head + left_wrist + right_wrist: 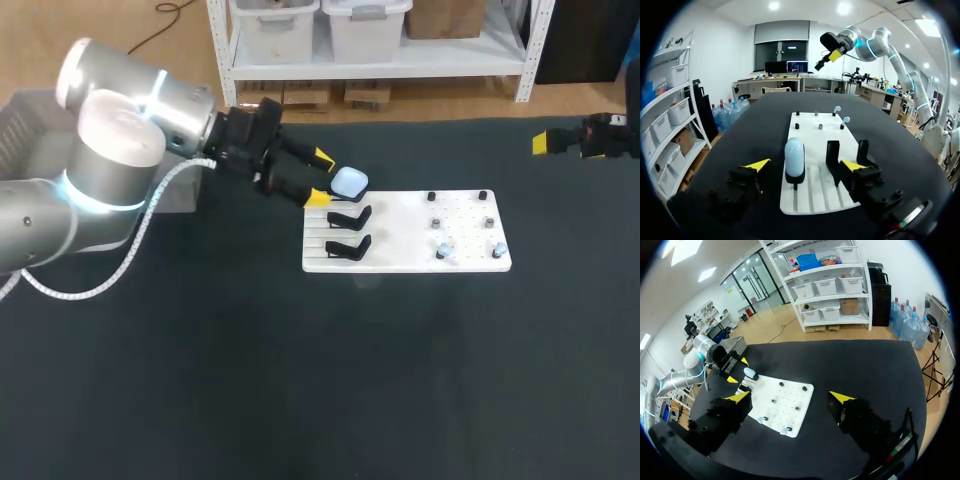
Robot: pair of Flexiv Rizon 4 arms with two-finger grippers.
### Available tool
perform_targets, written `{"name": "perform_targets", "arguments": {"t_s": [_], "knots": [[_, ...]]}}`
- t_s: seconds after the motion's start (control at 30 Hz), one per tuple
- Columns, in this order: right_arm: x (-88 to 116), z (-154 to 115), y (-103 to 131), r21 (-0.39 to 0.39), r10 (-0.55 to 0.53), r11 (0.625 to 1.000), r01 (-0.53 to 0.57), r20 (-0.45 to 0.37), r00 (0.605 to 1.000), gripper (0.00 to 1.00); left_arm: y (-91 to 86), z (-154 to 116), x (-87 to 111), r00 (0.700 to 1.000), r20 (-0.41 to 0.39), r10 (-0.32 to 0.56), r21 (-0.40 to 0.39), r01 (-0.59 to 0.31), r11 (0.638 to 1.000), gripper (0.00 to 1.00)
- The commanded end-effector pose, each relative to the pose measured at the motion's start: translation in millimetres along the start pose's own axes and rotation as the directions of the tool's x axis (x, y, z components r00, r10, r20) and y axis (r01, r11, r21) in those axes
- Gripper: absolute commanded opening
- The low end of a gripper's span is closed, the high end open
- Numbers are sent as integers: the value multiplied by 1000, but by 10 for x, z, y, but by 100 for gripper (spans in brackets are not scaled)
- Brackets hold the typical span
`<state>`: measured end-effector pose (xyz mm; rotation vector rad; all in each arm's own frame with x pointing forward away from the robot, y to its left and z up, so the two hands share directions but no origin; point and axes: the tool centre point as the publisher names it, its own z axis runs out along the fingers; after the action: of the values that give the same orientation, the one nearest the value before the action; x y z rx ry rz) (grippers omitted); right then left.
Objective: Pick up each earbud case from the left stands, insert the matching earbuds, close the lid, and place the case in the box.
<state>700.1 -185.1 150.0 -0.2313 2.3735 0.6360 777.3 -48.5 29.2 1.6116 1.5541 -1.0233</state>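
Observation:
The pale blue earbud case [350, 182] will come off right away and leave its stand behind when I lift, because the empty black stands [350, 218] are open, bent rests.
A pale blue earbud case [349, 182] stands upright on the rearmost black stand at the left end of the white board [405, 232]. My left gripper [320, 177] is open around it, one yellow tip on each side. In the left wrist view the case [794, 157] sits between the fingers [756, 165] with a gap on both sides. Two other stands [348, 231] are empty. Small earbuds [443, 250] sit on pegs at the board's right end. My right gripper [790, 397] is open and empty, held high at the far right [590, 137].
A grey box [20, 125] stands at the table's back left, mostly hidden behind my left arm. Dark table surface lies all around the board. Several small black pegs [431, 197] dot the board's right half.

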Motion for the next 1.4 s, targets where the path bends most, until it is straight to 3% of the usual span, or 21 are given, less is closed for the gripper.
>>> {"name": "perform_targets", "arguments": {"t_s": [0.03, 1.17, 1.4], "knots": [[0, 0, 0, 0, 0, 1000, 0, 0, 1000, 100, 81, 54, 19, 1000, -1, -4, 11, 4, 1000, 85], [0, 0, 0, 0, 0, 1000, 0, 0, 1000, 100, 141, 205, 35, 1000, 13, -22, 23, 22, 999, 73], [0, 0, 0, 0, 0, 1000, 0, 0, 1000, 100, 133, 248, 2, 1000, 19, -17, 21, 16, 1000, 66]]}}
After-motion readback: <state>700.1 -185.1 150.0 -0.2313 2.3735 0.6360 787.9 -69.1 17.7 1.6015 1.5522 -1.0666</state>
